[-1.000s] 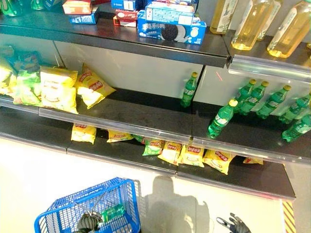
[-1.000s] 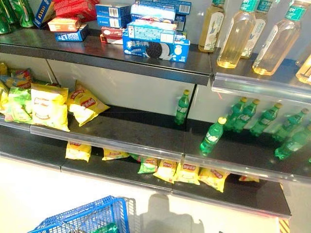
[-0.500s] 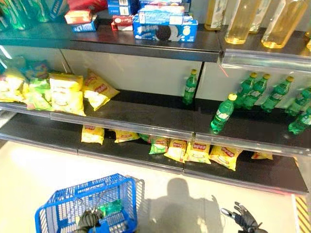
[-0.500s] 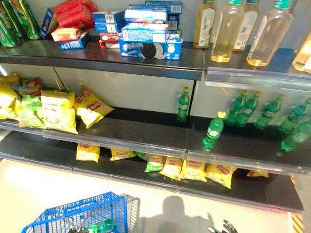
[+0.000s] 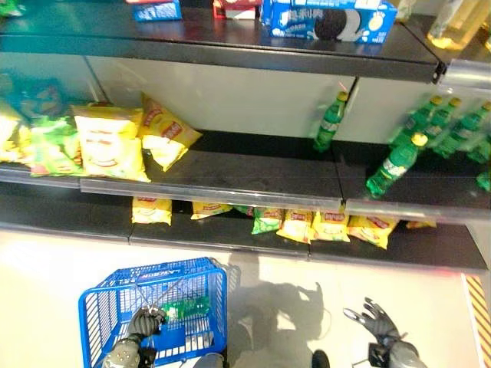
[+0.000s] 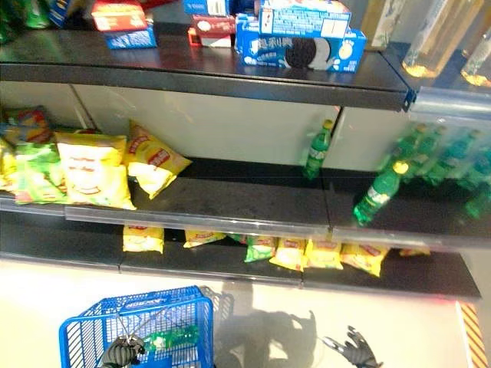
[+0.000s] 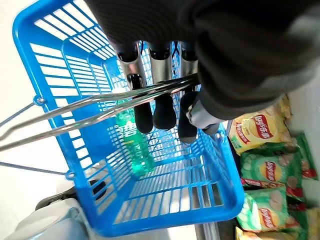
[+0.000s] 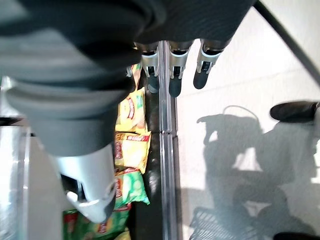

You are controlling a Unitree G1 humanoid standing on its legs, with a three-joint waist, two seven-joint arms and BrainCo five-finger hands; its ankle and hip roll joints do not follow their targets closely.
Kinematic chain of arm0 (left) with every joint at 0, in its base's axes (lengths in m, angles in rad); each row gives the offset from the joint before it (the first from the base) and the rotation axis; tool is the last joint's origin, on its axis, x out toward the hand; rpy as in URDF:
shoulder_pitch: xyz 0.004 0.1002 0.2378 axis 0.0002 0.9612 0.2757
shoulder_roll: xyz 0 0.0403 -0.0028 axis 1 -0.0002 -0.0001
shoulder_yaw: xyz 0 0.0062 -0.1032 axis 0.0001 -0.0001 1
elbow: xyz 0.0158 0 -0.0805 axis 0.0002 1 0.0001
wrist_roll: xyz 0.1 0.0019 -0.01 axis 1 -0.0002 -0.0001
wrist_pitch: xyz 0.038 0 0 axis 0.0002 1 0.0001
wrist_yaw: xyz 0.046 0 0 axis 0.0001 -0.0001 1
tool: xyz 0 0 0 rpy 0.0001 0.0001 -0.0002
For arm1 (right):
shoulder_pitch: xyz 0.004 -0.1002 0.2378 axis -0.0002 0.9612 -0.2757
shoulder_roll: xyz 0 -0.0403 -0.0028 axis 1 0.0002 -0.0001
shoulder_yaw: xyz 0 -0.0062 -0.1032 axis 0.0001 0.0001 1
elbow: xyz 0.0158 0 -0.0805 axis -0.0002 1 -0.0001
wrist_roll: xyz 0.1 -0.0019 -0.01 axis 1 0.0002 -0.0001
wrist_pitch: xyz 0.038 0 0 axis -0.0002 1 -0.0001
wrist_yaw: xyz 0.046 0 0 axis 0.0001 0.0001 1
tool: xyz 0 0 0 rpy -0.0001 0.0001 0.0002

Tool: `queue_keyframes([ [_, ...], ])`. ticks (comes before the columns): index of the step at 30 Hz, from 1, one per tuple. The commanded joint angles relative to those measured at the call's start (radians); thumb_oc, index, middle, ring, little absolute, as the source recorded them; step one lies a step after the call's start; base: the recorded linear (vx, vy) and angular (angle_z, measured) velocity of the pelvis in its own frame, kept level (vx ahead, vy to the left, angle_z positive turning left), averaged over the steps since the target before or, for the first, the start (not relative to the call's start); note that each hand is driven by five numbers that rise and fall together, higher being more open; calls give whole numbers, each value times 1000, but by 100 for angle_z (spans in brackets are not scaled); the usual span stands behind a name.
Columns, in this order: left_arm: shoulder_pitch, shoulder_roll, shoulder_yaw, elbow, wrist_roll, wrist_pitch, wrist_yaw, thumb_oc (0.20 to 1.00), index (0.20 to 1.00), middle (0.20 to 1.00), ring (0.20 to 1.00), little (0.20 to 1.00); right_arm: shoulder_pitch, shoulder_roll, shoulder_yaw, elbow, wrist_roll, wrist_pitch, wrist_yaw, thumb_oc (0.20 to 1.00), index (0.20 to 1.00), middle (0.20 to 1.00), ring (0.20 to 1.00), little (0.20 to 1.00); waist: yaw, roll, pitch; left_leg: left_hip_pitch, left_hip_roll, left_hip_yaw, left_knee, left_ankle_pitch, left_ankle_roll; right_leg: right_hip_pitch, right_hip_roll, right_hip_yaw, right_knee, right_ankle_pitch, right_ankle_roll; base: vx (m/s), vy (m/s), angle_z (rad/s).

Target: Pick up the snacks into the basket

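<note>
The large yellow chip bag (image 5: 111, 143) is standing up by the shelf's front edge (image 5: 115, 183), so I should expect more snack bags to be hidden behind it when I pick it up.
I carry a blue plastic basket (image 5: 153, 270) low at the left, over the pale floor. My left hand (image 5: 144, 323) is shut on its metal handles (image 7: 95, 102), fingers (image 7: 162, 107) curled round them. A green bottle (image 7: 133, 145) lies inside the basket. Yellow and green snack bags (image 5: 316, 225) lie along the bottom shelf in front of me, and more bags (image 5: 107, 143) stand on the middle shelf at the left. My right hand (image 5: 377, 325) hangs low at the right with spread, straight fingers (image 8: 173, 75), holding nothing.
Green soda bottles (image 5: 393, 164) stand on the middle shelf at the right. Blue cookie boxes (image 5: 331, 20) and yellow tea drink bottles (image 6: 433, 38) fill the top shelf. Yellow-black tape (image 5: 479, 316) marks the floor at the far right. Open floor lies between basket and right hand.
The camera has swung, so the whole shelf sits differently in the picture. My right hand shows higher and fuller at the lower right. The left hand keeps hold of the basket.
</note>
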Motion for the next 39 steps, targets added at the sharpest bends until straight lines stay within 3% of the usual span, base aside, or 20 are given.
queue_keyframes([
  [1, 51, 34, 47, -113, 33, -62, 8, 200, 200, 200, 200, 200, 1, -72, 27, -38, 3, -35, 3, 1000, 1000, 1000, 1000, 1000, 5, 3, -22, 64, 1, -70, -120, 23, -69, -17, 104, -2, -93, -17, 35, 31, 88, -42],
  [3, 30, 31, 46, -108, 15, -65, 24, 200, 200, 200, 200, 200, -16, -80, 50, -59, 5, -40, 3, 1000, 1000, 1000, 1000, 1000, -1, 5, 1, 49, -26, -97, -129, 42, -62, -52, 148, 64, -87, -26, 28, 12, 46, -21],
  [5, 18, 18, 37, -113, 9, -69, 26, 200, 200, 200, 200, 200, -22, -92, 50, -94, 4, -43, 2, 1000, 1000, 1000, 1000, 1000, 6, 14, 14, 21, -40, -121, -123, 54, -64, -47, 149, 85, -76, -38, 22, -20, -40, 73],
  [6, 10, 6, 38, -119, -3, -74, 39, 200, 200, 200, 200, 200, -36, -96, 53, -106, 6, -53, -8, 1000, 1000, 1000, 1000, 1000, 17, 25, 24, 12, -42, -134, -131, 67, -70, -59, 157, 77, -63, -43, 16, -5, -131, 117],
  [7, 10, -5, 38, -136, -21, -73, 47, 200, 200, 200, 200, 200, -55, -100, 56, -130, -6, -56, -28, 1000, 1000, 1000, 1000, 1000, 28, 36, 31, 2, -38, -151, -142, 81, -76, -66, 153, 23, -44, -53, 12, -5, -131, 79],
  [9, 12, -6, 33, -157, -36, -76, 46, 200, 200, 200, 200, 200, -67, -106, 60, -153, -7, -62, -33, 1000, 1000, 1000, 1000, 1000, 28, 44, 35, -7, -40, -174, -144, 90, -79, -72, 160, 14, -26, -68, 6, 4, -125, 70],
  [12, 6, 4, 12, -220, -40, -87, 47, 200, 200, 200, 200, 200, -121, -120, 47, -243, -4, -94, -73, 1000, 1000, 1000, 1000, 1000, 39, 61, 46, -41, -46, -261, -160, 123, -92, -86, 163, -57, 11, -107, -9, -19, -161, 73],
  [14, -2, 8, 10, -216, -42, -90, 49, 200, 200, 200, 200, 200, -137, -129, 45, -278, -14, -104, -85, 1000, 1000, 1000, 1000, 1000, 42, 62, 49, -53, -46, -276, -163, 133, -100, -87, 160, -82, 15, -116, -11, -28, -169, 78],
  [15, -24, 16, -1, -210, -42, -88, 51, 200, 200, 200, 200, 200, -163, -144, 42, -318, -35, -115, -112, 1000, 1000, 1000, 1000, 1000, 35, 60, 48, -71, -28, -236, -164, 143, -108, -74, 143, -137, 4, -124, -14, -32, -174, 104],
  [16, -25, 16, -1, -210, -42, -88, 51, 200, 200, 200, 200, 200, -163, -144, 42, -318, -35, -115, -112, 1000, 1000, 1000, 1000, 1000, 34, 61, 47, -74, -28, -238, -166, 146, -108, -76, 143, -139, 2, -120, -14, -35, -142, 143],
  [18, -42, 24, -7, -213, -35, -83, 44, 200, 200, 200, 200, 200, -184, -174, 49, -373, -69, -110, -123, 1000, 1000, 1000, 1000, 1000, 25, 57, 56, -75, 21, -111, -164, 151, -105, -55, 128, -174, -7, -129, -15, -41, -38, 129],
  [19, -48, 34, -5, -221, -34, -84, 47, 200, 200, 200, 200, 200, -226, -197, 69, -392, -105, -98, -127, 1000, 1000, 1000, 1000, 1000, 41, 58, 60, -79, 45, -88, -186, 174, -107, -56, 130, -193, -4, -125, -15, -49, -14, 97],
  [27, -39, 109, 7, -222, -22, -80, 25, 200, 200, 200, 200, 200, -404, -279, 121, -383, -156, -74, -124, 1000, 1000, 1000, 1000, 1000, 91, 24, 65, -73, 43, -91, -195, 165, -100, -40, 112, -213, 1, -122, -2, 4, 11, 43],
  [34, -28, 128, -6, -210, -19, -77, 11, 200, 200, 200, 200, 200, -572, -287, 206, -288, -167, -54, -122, 1000, 1000, 1000, 1000, 1000, 121, -8, 51, -66, 37, -91, -206, 158, -96, -21, 112, -199, -51, -94, 9, 6, 38, -1],
  [39, -19, 146, -12, -216, -22, -81, 5, 200, 200, 200, 200, 200, -674, -289, 227, -213, -151, -50, -137, 1000, 1000, 1000, 1000, 1000, 138, -12, 47, -69, 33, -100, -214, 165, -101, -18, 110, -208, -55, -96, 10, 9, 13, -8],
])
